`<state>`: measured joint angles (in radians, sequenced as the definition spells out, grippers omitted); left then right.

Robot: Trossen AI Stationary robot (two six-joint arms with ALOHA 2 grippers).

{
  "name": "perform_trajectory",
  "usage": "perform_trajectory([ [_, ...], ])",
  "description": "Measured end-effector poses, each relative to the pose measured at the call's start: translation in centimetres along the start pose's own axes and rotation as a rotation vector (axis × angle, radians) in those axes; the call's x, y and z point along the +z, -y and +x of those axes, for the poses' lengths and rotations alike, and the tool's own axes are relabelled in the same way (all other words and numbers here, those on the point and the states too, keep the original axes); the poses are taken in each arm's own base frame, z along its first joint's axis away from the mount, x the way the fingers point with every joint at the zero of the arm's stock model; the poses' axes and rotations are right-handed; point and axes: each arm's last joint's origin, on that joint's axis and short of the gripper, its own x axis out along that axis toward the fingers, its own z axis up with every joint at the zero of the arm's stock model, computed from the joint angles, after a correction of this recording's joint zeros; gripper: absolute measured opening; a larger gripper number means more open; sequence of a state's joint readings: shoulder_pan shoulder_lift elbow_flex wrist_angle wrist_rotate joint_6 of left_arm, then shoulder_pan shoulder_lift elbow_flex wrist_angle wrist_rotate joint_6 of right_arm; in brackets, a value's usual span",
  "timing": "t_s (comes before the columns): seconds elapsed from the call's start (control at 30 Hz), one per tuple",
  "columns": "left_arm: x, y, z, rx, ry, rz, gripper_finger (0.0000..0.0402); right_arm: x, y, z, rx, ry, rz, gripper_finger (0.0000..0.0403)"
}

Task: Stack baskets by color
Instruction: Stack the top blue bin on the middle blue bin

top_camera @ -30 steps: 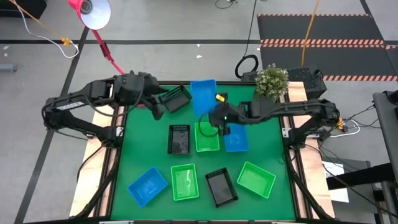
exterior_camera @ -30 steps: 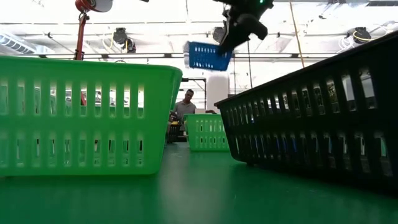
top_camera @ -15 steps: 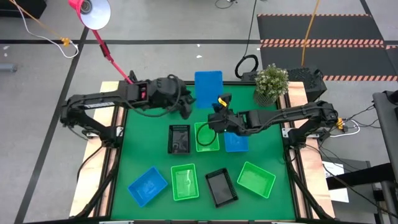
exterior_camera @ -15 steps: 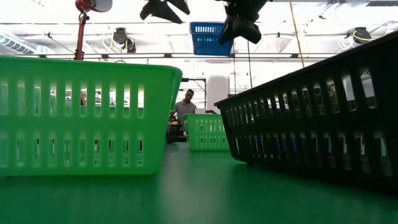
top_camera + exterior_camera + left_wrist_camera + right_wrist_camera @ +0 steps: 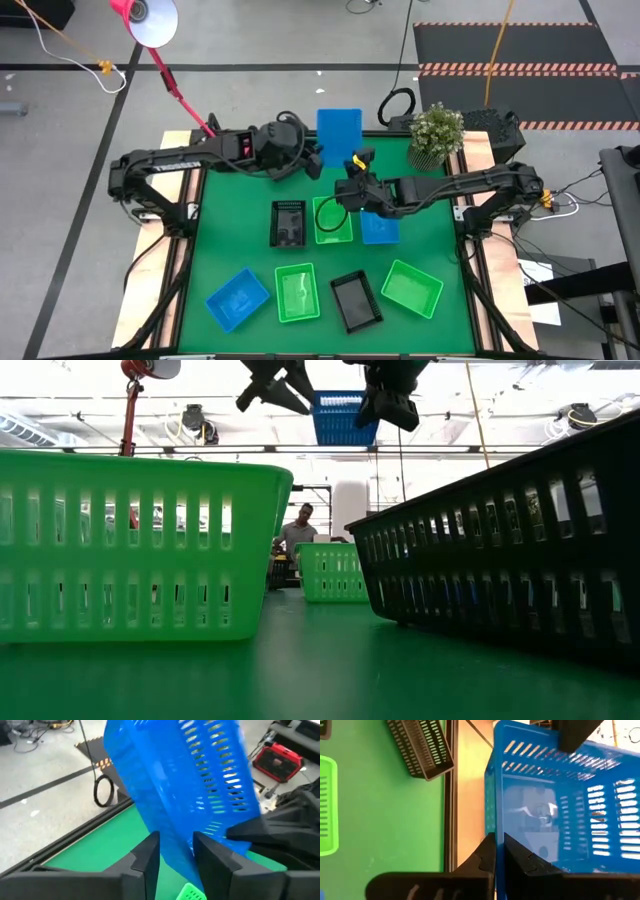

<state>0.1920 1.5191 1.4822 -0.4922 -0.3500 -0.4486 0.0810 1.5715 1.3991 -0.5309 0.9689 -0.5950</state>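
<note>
The blue basket [image 5: 340,132] is hanging tipped on its edge from my right gripper. My left gripper should hold the basket's corner [image 5: 175,845] while my right gripper grabs another side of the basket.
A blue basket [image 5: 337,130] hangs high over the table's far edge, tipped on edge, with its open side toward my right arm. My right gripper [image 5: 350,168] is shut on it from the near side. My left gripper [image 5: 314,160] has come in from the left. Its fingers stand on either side of the basket's lower corner [image 5: 176,837], with a gap between them. In the low view the basket [image 5: 340,415] shows between the left gripper [image 5: 290,390] and the right gripper [image 5: 385,405]. A black basket [image 5: 420,745] rests on the mat below. My left gripper has the blue basket's lower corner [image 5: 177,847] between its two fingers, and blue fills the gap. I cannot tell whether the fingers touch it. My right gripper pinches one wall [image 5: 496,832] of the blue basket near a corner, one finger inside and one outside. It comes from the table's right, slanting slightly down. The basket is lifted clear and stands tilted beyond the fingers.
A black basket [image 5: 288,222], a green one [image 5: 333,218] and a blue one [image 5: 379,230] sit in a row mid-table. Several more lie along the near edge. A potted plant [image 5: 437,130] stands far right, and a pink lamp [image 5: 145,20] beyond the far left corner.
My left gripper has travelled from the far left toward the table's right and sunk a little, arriving at the held blue basket. The black basket it was beside stays behind, now under the arm. My right gripper has turned at the wrist, swinging the blue basket square to the far edge.
</note>
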Motion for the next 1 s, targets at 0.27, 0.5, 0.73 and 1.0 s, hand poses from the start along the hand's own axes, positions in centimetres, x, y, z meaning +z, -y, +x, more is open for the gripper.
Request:
perform_trajectory([
  [0.27,0.6,-1.0,0.5,-0.004,0.005,-0.02,0.0083,-0.1,0.6,0.7,-0.016,-0.002,0.034,0.0004],
  [0.5,0.6,-1.4,2.5,-0.049,-0.011,-0.002,0.0011,0.0,0.8,1.2,0.013,0.033,0.023,0.0004],
  [0.73,0.7,-2.0,2.9,-0.048,-0.014,0.028,0.0007,0.5,0.8,1.0,0.133,0.137,0.188,0.0058],
  [1.0,0.5,-2.6,3.1,-0.016,-0.055,0.1,0.0006,0.9,0.7,0.4,0.145,0.157,0.373,0.0169],
])
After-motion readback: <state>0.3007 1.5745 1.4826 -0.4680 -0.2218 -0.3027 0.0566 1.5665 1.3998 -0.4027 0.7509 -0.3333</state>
